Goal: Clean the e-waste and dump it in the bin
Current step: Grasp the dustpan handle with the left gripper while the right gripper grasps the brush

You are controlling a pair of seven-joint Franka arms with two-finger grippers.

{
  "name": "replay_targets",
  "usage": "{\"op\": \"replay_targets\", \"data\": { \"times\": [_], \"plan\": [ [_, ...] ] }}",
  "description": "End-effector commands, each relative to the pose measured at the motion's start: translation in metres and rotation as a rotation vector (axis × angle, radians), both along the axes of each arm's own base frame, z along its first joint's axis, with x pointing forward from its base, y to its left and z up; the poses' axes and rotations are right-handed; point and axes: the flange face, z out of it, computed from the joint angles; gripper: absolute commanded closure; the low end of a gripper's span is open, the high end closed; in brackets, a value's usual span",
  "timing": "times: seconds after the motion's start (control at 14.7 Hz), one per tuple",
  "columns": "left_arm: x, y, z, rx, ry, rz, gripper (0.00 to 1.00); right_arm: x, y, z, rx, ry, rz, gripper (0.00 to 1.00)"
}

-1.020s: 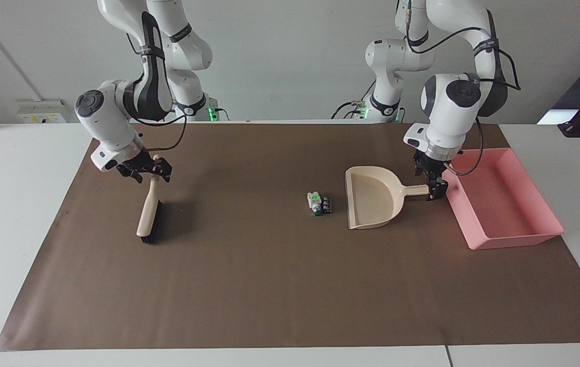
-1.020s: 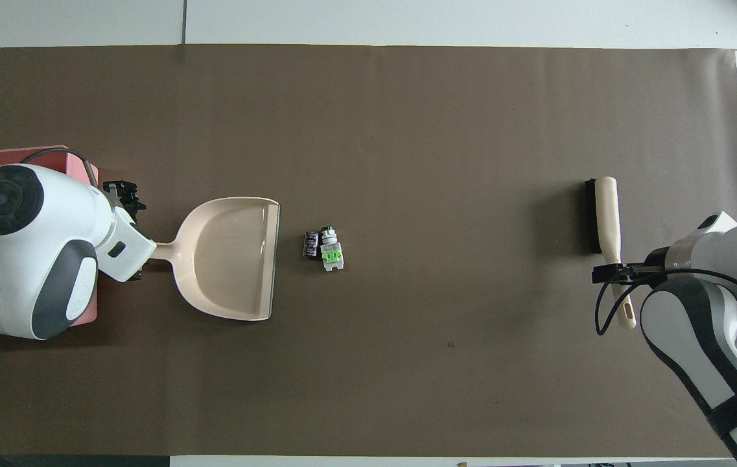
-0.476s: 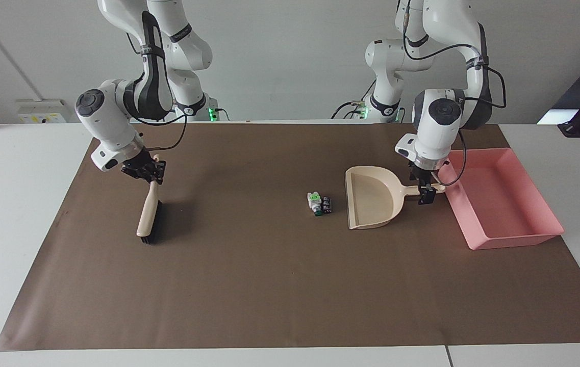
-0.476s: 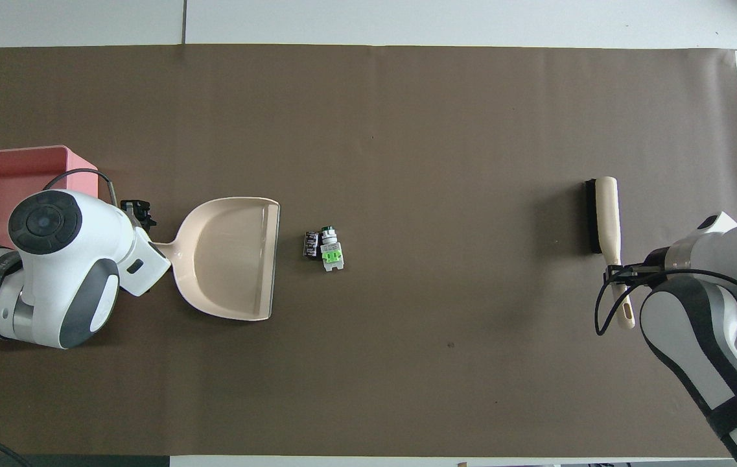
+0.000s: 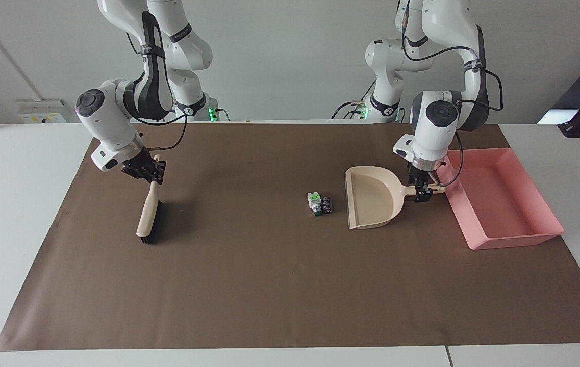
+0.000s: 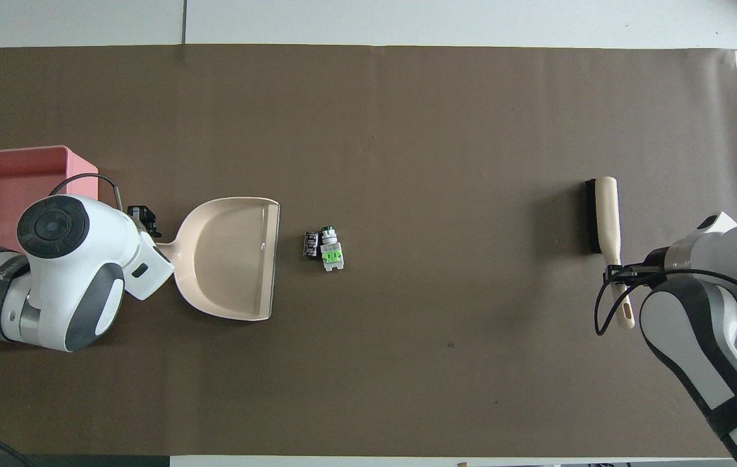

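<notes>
My left gripper should slide the dustpan nearer and hold it there before my right gripper sweeps, because the dustpan's opening [image 6: 273,259] is short of the e-waste [image 6: 324,248].
The e-waste [image 5: 319,203] is a small cluster on the brown mat, one white-and-green part with black cylinders beside it; it also shows in the overhead view [image 6: 324,246]. The beige dustpan [image 5: 371,199] lies between it and the pink bin [image 5: 517,240], its mouth toward the e-waste. My left gripper [image 5: 422,192] is low at the dustpan's handle, astride it. In the overhead view one finger [image 6: 141,217] stands a little clear of the handle, so it reads as open. My right gripper [image 5: 151,173] is shut on the handle of the brush [image 5: 148,216], whose bristles rest on the mat.
The brown mat [image 5: 269,285] covers most of the white table. The bin [image 6: 18,150] stands at the left arm's end, right beside the dustpan's handle. The brush [image 6: 607,214] lies toward the right arm's end.
My right gripper closed on the brush handle. My left gripper moved from beside the bin's wall along the dustpan handle toward the pan. Brush, dustpan and e-waste have not moved.
</notes>
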Motion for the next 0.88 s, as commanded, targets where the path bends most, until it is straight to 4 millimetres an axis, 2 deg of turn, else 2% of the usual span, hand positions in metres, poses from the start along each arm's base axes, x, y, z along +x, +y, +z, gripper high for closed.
{"op": "replay_targets", "data": {
  "times": [0.0, 0.07, 0.2, 0.27, 0.34, 0.54, 0.82],
  "plan": [
    [0.000, -0.003, 0.005, 0.004, -0.034, 0.015, 0.78, 0.001, 0.004, 0.016, 0.018, -0.006, -0.021, 1.00],
    [0.002, -0.005, 0.007, 0.002, -0.040, 0.015, 0.81, 0.010, 0.011, 0.035, 0.023, 0.007, -0.029, 1.00],
    [0.002, -0.005, 0.009, 0.003, -0.040, 0.013, 0.96, 0.029, 0.035, 0.075, 0.023, 0.030, -0.027, 1.00],
    [0.005, -0.004, 0.015, 0.004, -0.045, 0.014, 0.99, 0.035, 0.044, 0.089, 0.013, 0.026, -0.040, 1.00],
    [0.007, -0.004, 0.022, 0.005, -0.048, 0.014, 1.00, 0.037, 0.055, 0.097, 0.010, 0.017, -0.037, 1.00],
    [0.014, -0.001, 0.053, 0.047, 0.022, 0.055, 1.00, 0.038, 0.107, 0.119, -0.020, 0.037, -0.029, 1.00],
    [0.016, -0.021, 0.058, 0.071, 0.001, -0.003, 1.00, 0.022, 0.194, 0.119, -0.058, 0.036, -0.058, 1.00]
  ]
}}
